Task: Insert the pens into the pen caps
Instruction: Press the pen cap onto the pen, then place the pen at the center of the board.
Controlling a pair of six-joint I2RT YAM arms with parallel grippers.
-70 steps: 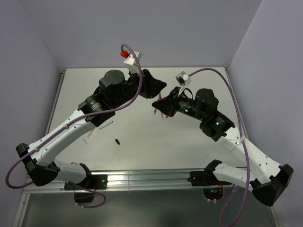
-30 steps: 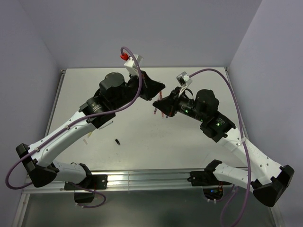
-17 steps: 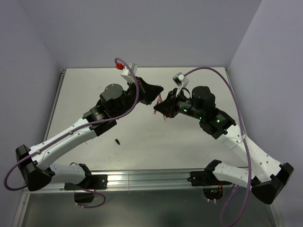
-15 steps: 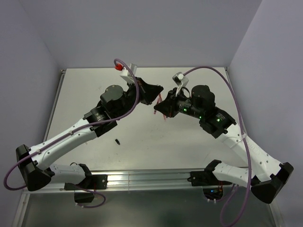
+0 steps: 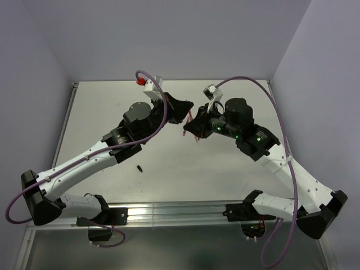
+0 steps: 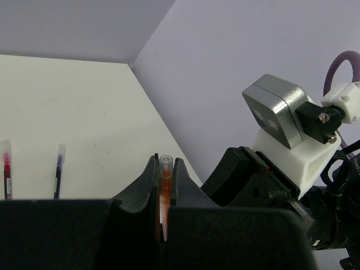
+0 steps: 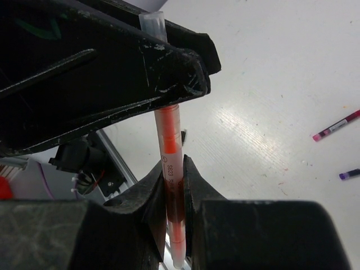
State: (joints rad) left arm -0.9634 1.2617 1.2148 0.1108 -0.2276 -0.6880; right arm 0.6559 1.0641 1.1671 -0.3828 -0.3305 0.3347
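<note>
The orange pen's end is inside the clear pen cap (image 7: 168,119). My left gripper should keep its hold on the cap until the orange pen lies beside the red pen.
My right gripper (image 7: 173,188) is shut on an orange pen (image 7: 170,140), which stands upright between its jaws. The pen's top end runs into a clear pen cap (image 7: 153,25). My left gripper (image 6: 164,169) is shut on that pen cap (image 6: 165,166), and orange shows through its clear wall. In the top view the left gripper (image 5: 185,108) and right gripper (image 5: 191,125) meet tip to tip above the back middle of the table. A red pen (image 6: 7,177) and a dark purple pen (image 6: 58,171) lie on the table, each with a pale cap end.
A small black pen cap (image 5: 138,167) lies loose on the white table (image 5: 225,169) near the left arm's forearm. The red pen (image 7: 336,125) and purple pen (image 7: 350,174) lie under and beyond the grippers. Purple-grey walls close in behind and to the sides.
Both grippers have stayed close together above the table's back middle, the left one moving slightly down and towards the front. The left gripper has closed on the pen cap; the right stays shut on the pen.
</note>
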